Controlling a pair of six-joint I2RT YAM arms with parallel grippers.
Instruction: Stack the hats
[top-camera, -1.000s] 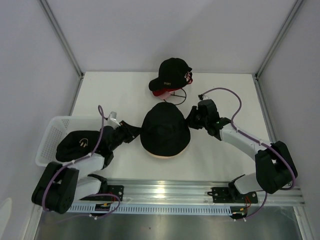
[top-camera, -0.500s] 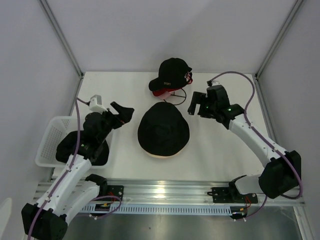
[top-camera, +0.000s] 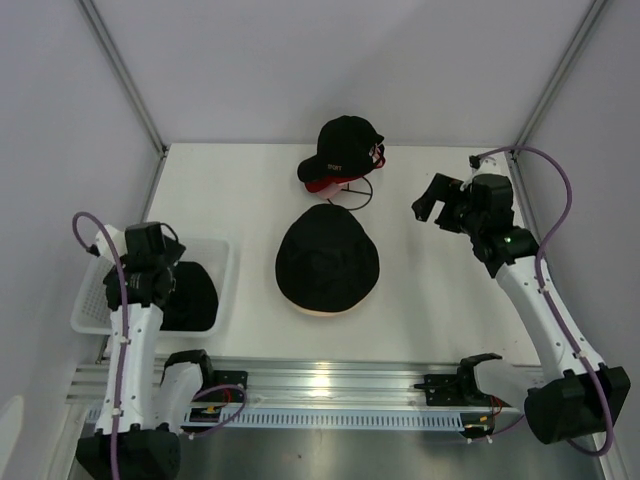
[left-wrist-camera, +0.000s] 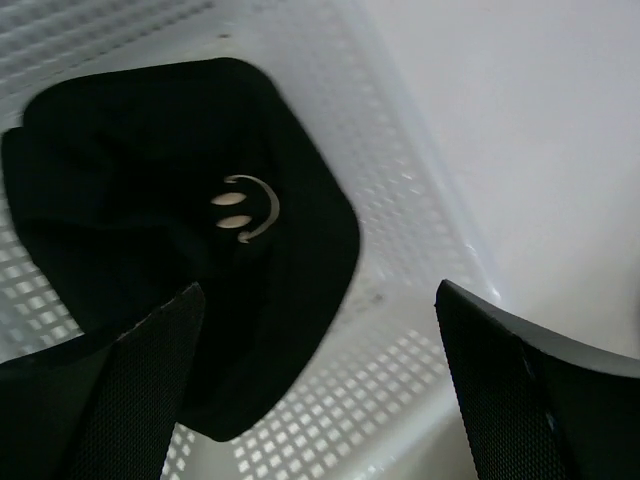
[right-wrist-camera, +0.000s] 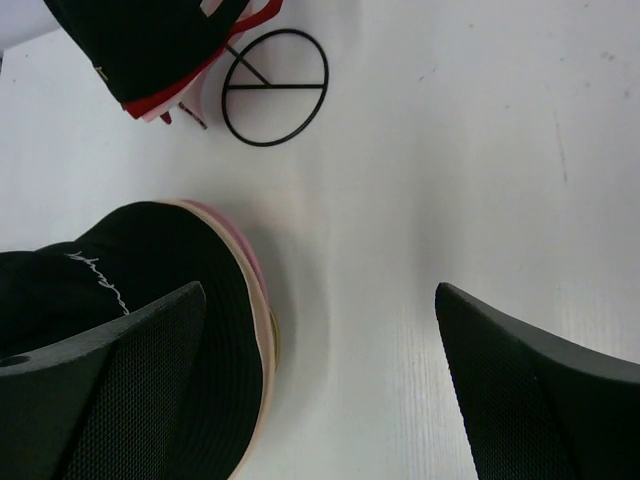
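Observation:
The black hat (top-camera: 190, 300) is lying slumped with a curved edge (top-camera: 215, 300), so I expect it to spread over the stacked hats when I lower it.
The hats lie stacked in the middle of the table: a black bucket hat (top-camera: 327, 260) on top, with a pink rim (right-wrist-camera: 250, 262) and a beige rim (top-camera: 322, 311) showing under its edge. In the right wrist view the black hat (right-wrist-camera: 140, 290) fills the lower left. My right gripper (top-camera: 436, 207) hangs open to the right of the stack, apart from it, with nothing between its fingers (right-wrist-camera: 320, 390). My left gripper (top-camera: 163, 283) is open above the white basket, empty as well (left-wrist-camera: 320, 400).
A white basket (top-camera: 222, 262) at the left edge holds another black hat, slumped, with a white smiley (left-wrist-camera: 245, 208). Behind the stack, a black baseball cap (top-camera: 340, 148) with red under its visor rests by a black wire hoop (right-wrist-camera: 275, 88).
Both grippers have opened and let go of the black hat's brim. The left arm swung left over the basket; the right arm drew back to the right and up.

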